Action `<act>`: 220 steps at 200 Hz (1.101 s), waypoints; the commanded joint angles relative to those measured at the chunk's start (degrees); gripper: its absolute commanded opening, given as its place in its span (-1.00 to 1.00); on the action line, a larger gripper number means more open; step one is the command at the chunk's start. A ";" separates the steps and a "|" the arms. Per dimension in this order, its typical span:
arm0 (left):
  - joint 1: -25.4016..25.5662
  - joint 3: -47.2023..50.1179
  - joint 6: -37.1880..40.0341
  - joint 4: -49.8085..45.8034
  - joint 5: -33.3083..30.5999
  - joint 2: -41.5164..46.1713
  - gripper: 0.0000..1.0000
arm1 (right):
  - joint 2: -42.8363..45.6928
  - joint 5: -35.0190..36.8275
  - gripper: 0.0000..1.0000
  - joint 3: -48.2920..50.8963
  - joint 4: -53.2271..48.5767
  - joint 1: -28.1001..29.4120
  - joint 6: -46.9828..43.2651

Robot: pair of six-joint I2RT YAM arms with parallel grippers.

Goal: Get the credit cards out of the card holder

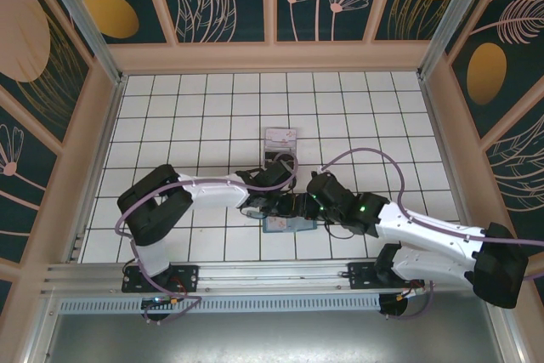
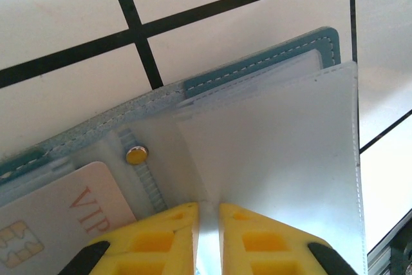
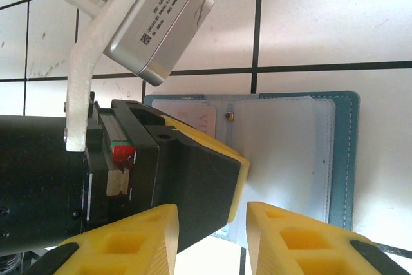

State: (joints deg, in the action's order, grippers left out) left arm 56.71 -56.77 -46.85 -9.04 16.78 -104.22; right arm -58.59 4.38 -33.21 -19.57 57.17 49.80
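Note:
The VIP card (image 3: pixel 197 115) has my left gripper between it and my right gripper, so my left gripper should move back before my right gripper pinches the card's stud-side edge (image 2: pixel 118 192).
The teal card holder (image 1: pixel 289 224) lies open on the tiles between the two arms. My left gripper (image 2: pixel 207 207) is shut on a clear plastic sleeve (image 2: pixel 277 159) of the card holder, lifting it off the panel. A pale pink credit card (image 2: pixel 58 217) marked VIP sits in the slot beside the brass stud (image 2: pixel 136 154). My right gripper (image 3: pixel 212 236) hovers open over the holder's near edge, holding nothing; the left gripper's fingers (image 3: pixel 239 175) cross in front of it. Another pale card (image 1: pixel 281 138) lies flat on the tiles beyond the holder.
White tiled floor (image 1: pixel 382 116) with black grid lines, walled by beige frames and dark patterned panels. A metal rail (image 1: pixel 280 271) runs along the near edge by the arm bases. The two wrists crowd together over the holder.

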 commanded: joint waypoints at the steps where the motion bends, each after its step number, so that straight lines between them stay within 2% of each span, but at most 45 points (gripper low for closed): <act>1: 0.51 -0.90 1.32 -1.69 0.19 -2.57 -0.65 | 0.64 -2.99 -0.32 1.81 4.00 -0.77 1.87; 41: 0.51 0.10 0.81 -1.25 -0.68 -2.08 -0.65 | 0.79 -7.59 -0.36 7.08 10.60 -2.39 4.49; 73: 0.50 0.70 0.04 -0.66 -1.90 0.45 -0.66 | 1.61 -8.38 -0.46 9.50 11.00 -2.74 5.39; 107: 0.48 0.70 -0.43 -0.19 -2.25 1.98 -0.67 | 0.82 -10.35 -0.66 11.30 12.73 -3.88 5.74; 145: 0.51 0.71 -0.79 -0.95 -3.42 4.03 -0.66 | -1.52 -11.21 -0.71 12.86 13.04 -4.90 5.92; 186: 0.46 1.71 -0.55 -3.84 -6.96 8.33 -0.66 | -4.27 -9.21 -0.70 9.95 7.73 -5.75 3.93; 220: 0.48 3.58 -0.90 -4.50 -8.05 10.31 -0.67 | -10.22 -8.71 -0.69 4.15 3.47 -5.73 0.01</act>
State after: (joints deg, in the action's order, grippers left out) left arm 57.01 -54.85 -47.16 -10.96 10.87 -95.61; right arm -65.60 -5.63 -24.38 -12.27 51.77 53.23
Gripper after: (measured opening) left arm 0.168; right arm 0.157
